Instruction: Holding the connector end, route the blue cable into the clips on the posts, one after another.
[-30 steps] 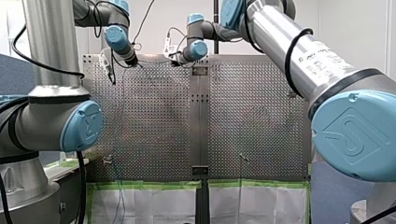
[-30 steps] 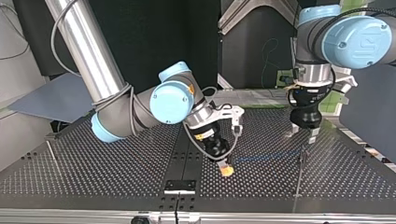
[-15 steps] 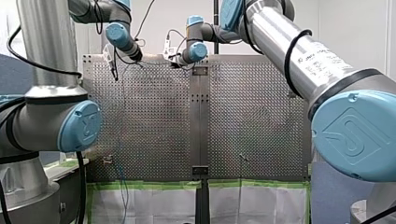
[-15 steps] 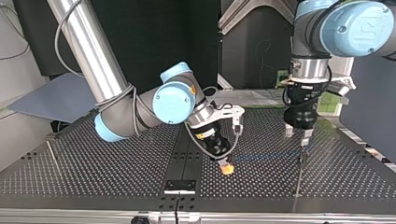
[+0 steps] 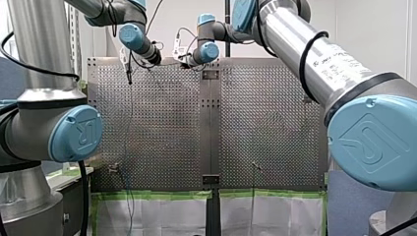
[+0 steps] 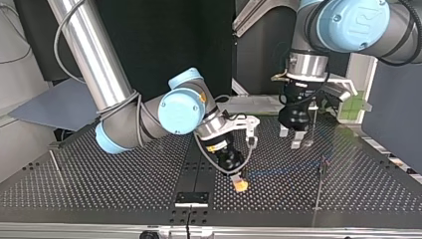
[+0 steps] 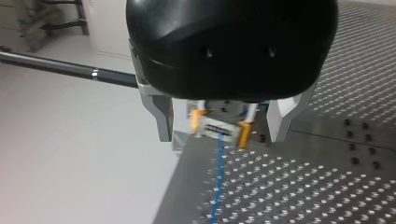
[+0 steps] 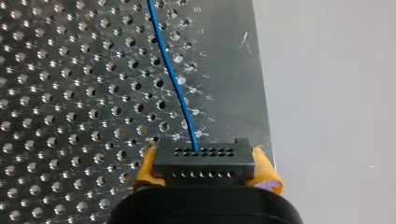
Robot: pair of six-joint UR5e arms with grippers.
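The blue cable [image 8: 170,62] comes out of the connector in a smooth, slight curve [image 8: 189,123], so I expect it to drag along in a gentle bow while I carry the connector across.
My right gripper [image 8: 204,169] has its yellow pads shut on the black connector [image 8: 203,161]. The blue cable [image 8: 173,74] leaves the connector and runs away over the perforated table [image 8: 70,93]. In the top view my right gripper [image 6: 240,184] holds the connector low over the table near the middle. The cable [image 6: 278,172] trails faintly toward a thin post [image 6: 322,167] at that view's right. My left gripper [image 6: 291,137] hangs open and empty above the table, behind the cable. In the left wrist view its metal fingers [image 7: 161,116] frame the connector [image 7: 217,127] farther ahead.
Another thin post [image 6: 53,160] stands at the top view's left, and a third [image 6: 190,215] at the near middle edge by a black bracket [image 6: 191,198]. In the front view the cable [image 5: 129,196] hangs over the taped table edge [image 5: 157,194].
My left arm has lifted away from the post at the top view's right and swung toward the middle. My right gripper has stayed low with the connector, shifting only slightly.
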